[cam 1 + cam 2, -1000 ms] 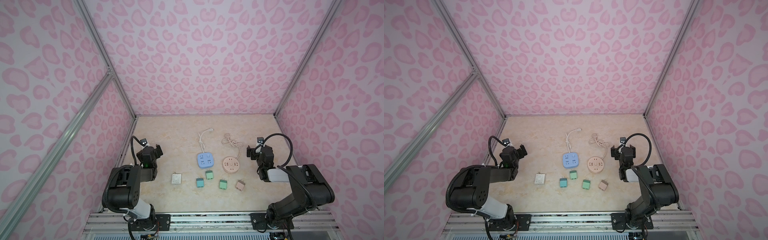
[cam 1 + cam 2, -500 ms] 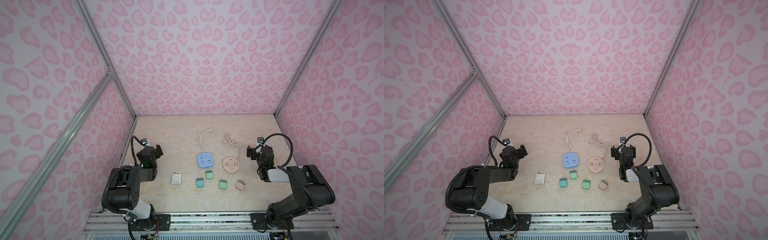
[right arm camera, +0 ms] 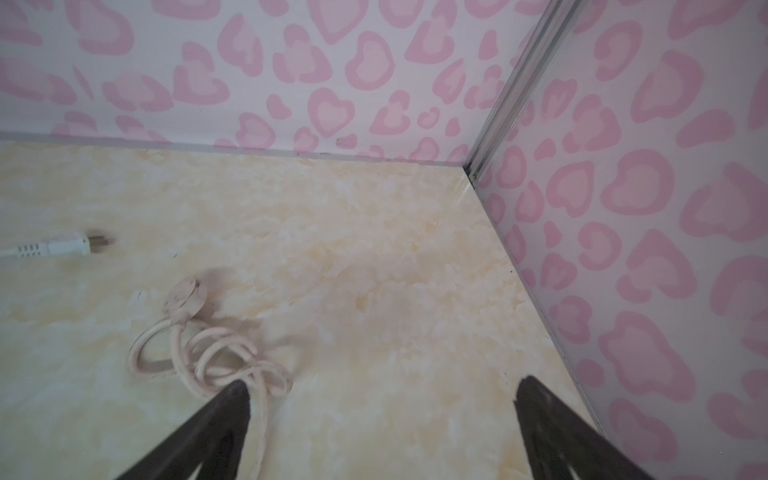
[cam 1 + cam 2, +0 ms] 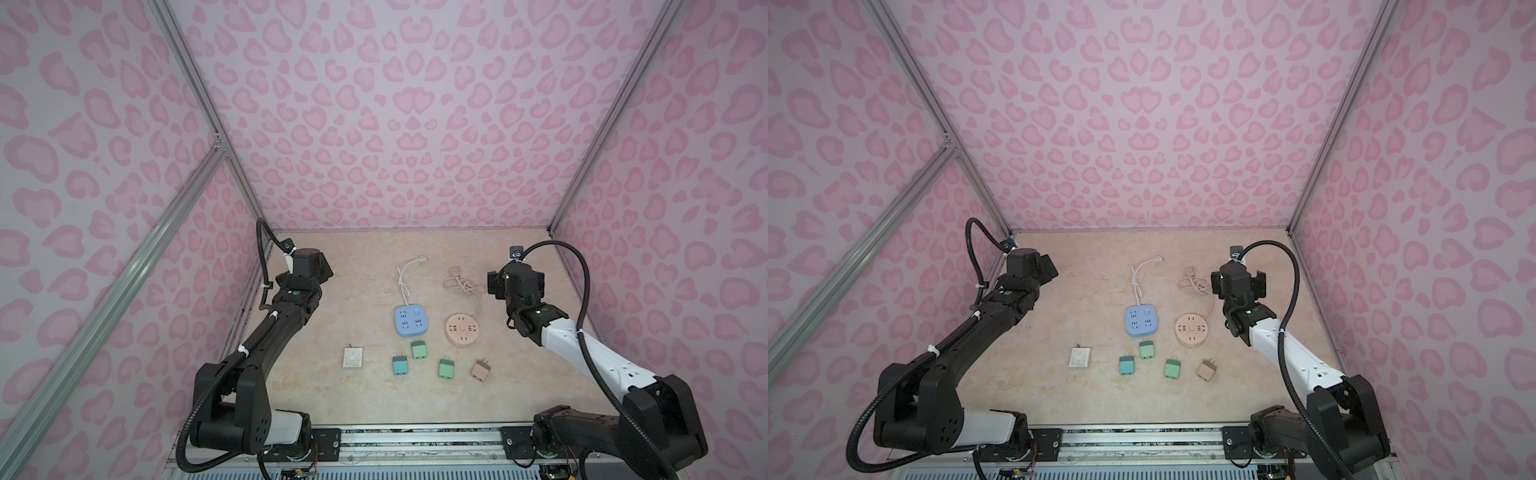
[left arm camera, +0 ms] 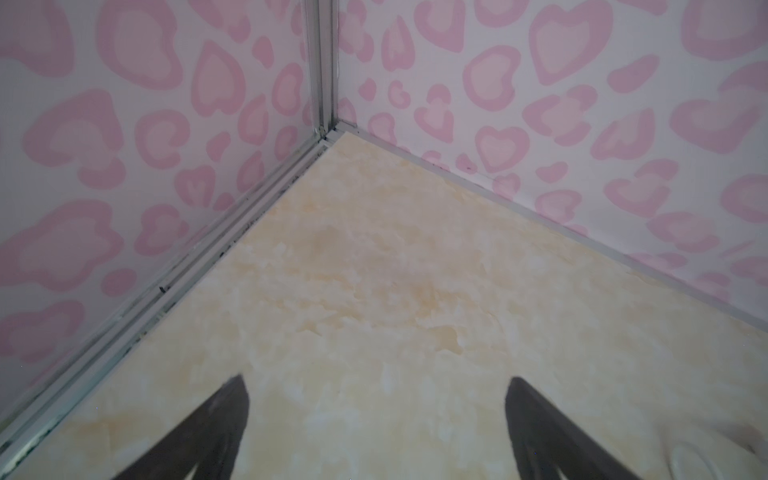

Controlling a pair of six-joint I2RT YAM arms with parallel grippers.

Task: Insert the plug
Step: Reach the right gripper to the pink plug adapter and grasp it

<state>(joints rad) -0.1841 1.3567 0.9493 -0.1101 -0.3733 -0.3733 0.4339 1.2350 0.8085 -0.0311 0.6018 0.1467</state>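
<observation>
The tan-pink plug's pins (image 4: 485, 360) are lying flat while the socket holes point up, so next my right gripper picks up the plug (image 4: 480, 371) and passes it to my left gripper.
Several small plugs lie in a row near the front of the table: a white one (image 4: 353, 358), a teal one (image 4: 400, 365), two green ones (image 4: 418, 349) (image 4: 446, 368) and a tan-pink one (image 4: 481, 370). Behind them sit a blue square socket block (image 4: 411, 321) and a round pink socket block (image 4: 461, 329). My left gripper (image 5: 377, 378) hovers open and empty over bare table near the back left corner. My right gripper (image 3: 384, 379) is open and empty too, beside the pink block's coiled cord (image 3: 208, 357). Both grippers are well behind the plugs.
The blue block's white cord runs back to its plug end (image 3: 62, 248). Pink patterned walls close in the left, back and right sides, with metal posts (image 5: 322, 62) in the corners. The arms' bases stand on a rail (image 4: 415, 440) at the front.
</observation>
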